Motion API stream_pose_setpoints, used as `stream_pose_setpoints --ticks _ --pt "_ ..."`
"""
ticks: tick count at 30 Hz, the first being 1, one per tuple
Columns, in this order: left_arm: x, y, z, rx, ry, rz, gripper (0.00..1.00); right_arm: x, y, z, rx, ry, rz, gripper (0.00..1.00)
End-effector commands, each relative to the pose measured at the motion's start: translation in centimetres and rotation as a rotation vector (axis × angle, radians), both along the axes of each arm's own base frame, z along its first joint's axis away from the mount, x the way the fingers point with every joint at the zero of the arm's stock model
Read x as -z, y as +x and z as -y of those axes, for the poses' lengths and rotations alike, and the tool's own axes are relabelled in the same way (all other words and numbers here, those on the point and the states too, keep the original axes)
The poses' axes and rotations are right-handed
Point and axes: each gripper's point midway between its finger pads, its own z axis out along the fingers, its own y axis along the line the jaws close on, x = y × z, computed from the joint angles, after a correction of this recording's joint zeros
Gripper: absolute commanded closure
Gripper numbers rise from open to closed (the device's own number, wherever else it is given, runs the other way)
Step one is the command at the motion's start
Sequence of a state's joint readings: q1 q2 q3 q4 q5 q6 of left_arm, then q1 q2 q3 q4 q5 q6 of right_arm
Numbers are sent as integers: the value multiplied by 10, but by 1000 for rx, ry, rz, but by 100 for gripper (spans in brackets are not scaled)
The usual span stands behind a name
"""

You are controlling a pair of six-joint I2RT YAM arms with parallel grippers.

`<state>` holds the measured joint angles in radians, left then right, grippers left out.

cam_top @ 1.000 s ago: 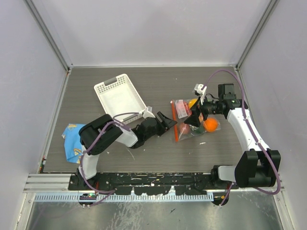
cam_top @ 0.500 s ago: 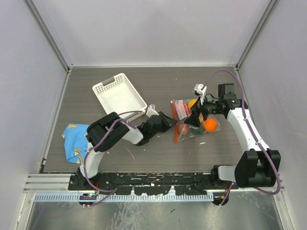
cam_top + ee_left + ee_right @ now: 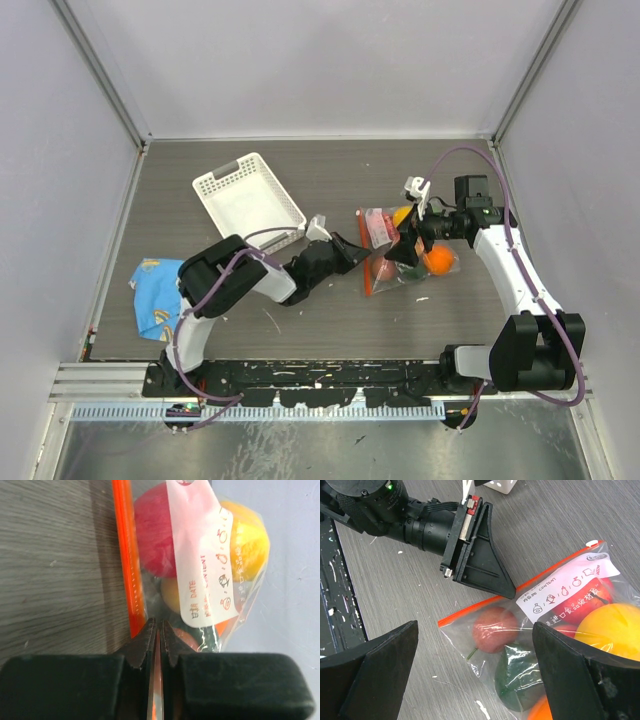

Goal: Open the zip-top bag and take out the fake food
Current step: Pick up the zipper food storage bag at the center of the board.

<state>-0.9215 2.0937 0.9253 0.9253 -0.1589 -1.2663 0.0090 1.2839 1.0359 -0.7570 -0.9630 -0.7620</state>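
Note:
The zip is unbroken all the way to the white slider. I therefore expect the zip-top bag to pull the fake food along when I pull the bag's edge.
The clear zip-top bag lies on the table right of centre, its red-orange zip strip facing left. Inside is the fake food: a red fruit, a yellow one, a peach-pink one, a dark green one and an orange one. My left gripper is shut at the bag's zip edge, a thin sliver of plastic pinched between its fingers. From the right wrist its tip touches the strip. My right gripper hovers wide open above the bag, holding nothing.
A white plastic basket stands at the back left. A blue printed cloth lies near the left wall. Grey walls close in the table on three sides.
My left gripper has slid right to the bag's zip edge and shut on it. The right arm and the bag have stayed put.

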Motion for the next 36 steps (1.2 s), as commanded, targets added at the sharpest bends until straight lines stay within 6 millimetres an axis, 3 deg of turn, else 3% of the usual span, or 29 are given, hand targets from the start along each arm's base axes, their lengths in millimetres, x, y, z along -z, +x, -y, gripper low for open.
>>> stream_pose_setpoints --ticks 1,6,14,17,21,24,27,29,34,36 --pt "-41 -7 -7 16 -49 97 86 -17 -1 -3 -46 16 70 0" --pt "-36 -25 -23 21 -20 74 73 -4 -24 -12 -208 -9 157 0" --pt "-50 -52 -52 31 139 129 69 36 -67 -30 -539 -79 398 0" --pt "-47 -61 -72 28 244 152 69 48 -65 -37 -584 -138 444 0" --pt "-41 -70 -105 32 456 192 67 66 -38 -41 -524 -295 482 0" --pt "-49 -73 -130 19 572 264 64 78 -26 -44 -490 -424 520 0" --pt "-66 -70 -152 -5 657 374 50 79 -24 -52 -479 -470 557 0" --pt "-82 -68 -165 -30 698 459 34 78 -22 -53 -469 -481 564 1" --pt "-101 -63 -188 -108 750 562 1 90 -23 -50 -470 -520 594 5" --pt "-106 -62 -193 -137 741 582 2 93 -20 -51 -463 -541 618 7"
